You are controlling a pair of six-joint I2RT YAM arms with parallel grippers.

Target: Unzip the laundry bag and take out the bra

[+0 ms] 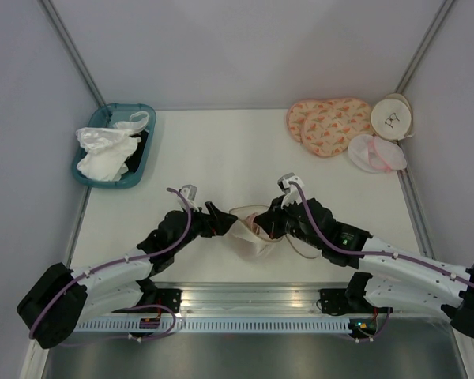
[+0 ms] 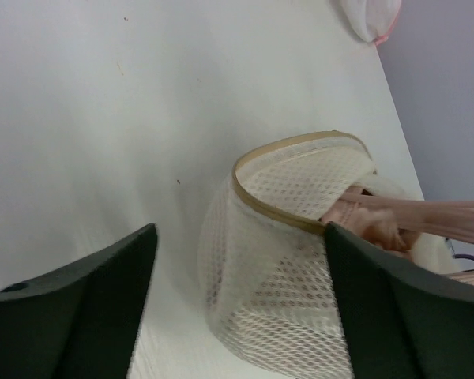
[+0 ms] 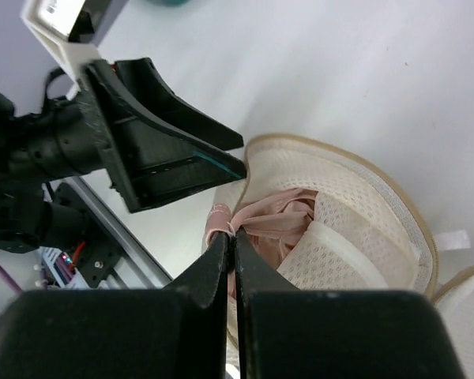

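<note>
The bag's tan rim sits loose around the bra point(image 3: 286, 219); my left gripper should pinch the bag's rim point(image 2: 262, 205) and hold the bag before my right gripper removes the bra.
The cream mesh laundry bag point(image 1: 243, 237) lies open near the table's front edge, between both grippers; its tan zipper rim gapes in the left wrist view point(image 2: 284, 237) and the right wrist view point(image 3: 363, 229). The pinkish-beige bra point(image 3: 280, 215) sticks out of the opening and also shows in the left wrist view point(image 2: 383, 225). My right gripper point(image 3: 234, 234) is shut on a fold of the bra at the bag's mouth. My left gripper point(image 2: 241, 230) is open, its fingers on either side of the bag's mesh wall, the right finger against the rim.
A teal tray point(image 1: 148, 150) holding white cloths point(image 1: 103, 154) sits back left. Back right lie two overlapping peach patterned pads point(image 1: 328, 125), a white-and-pink mesh pouch point(image 1: 377, 154) and a round cream disc point(image 1: 391, 118) with a dark drawing. A metal rail point(image 1: 245, 298) runs along the near edge.
</note>
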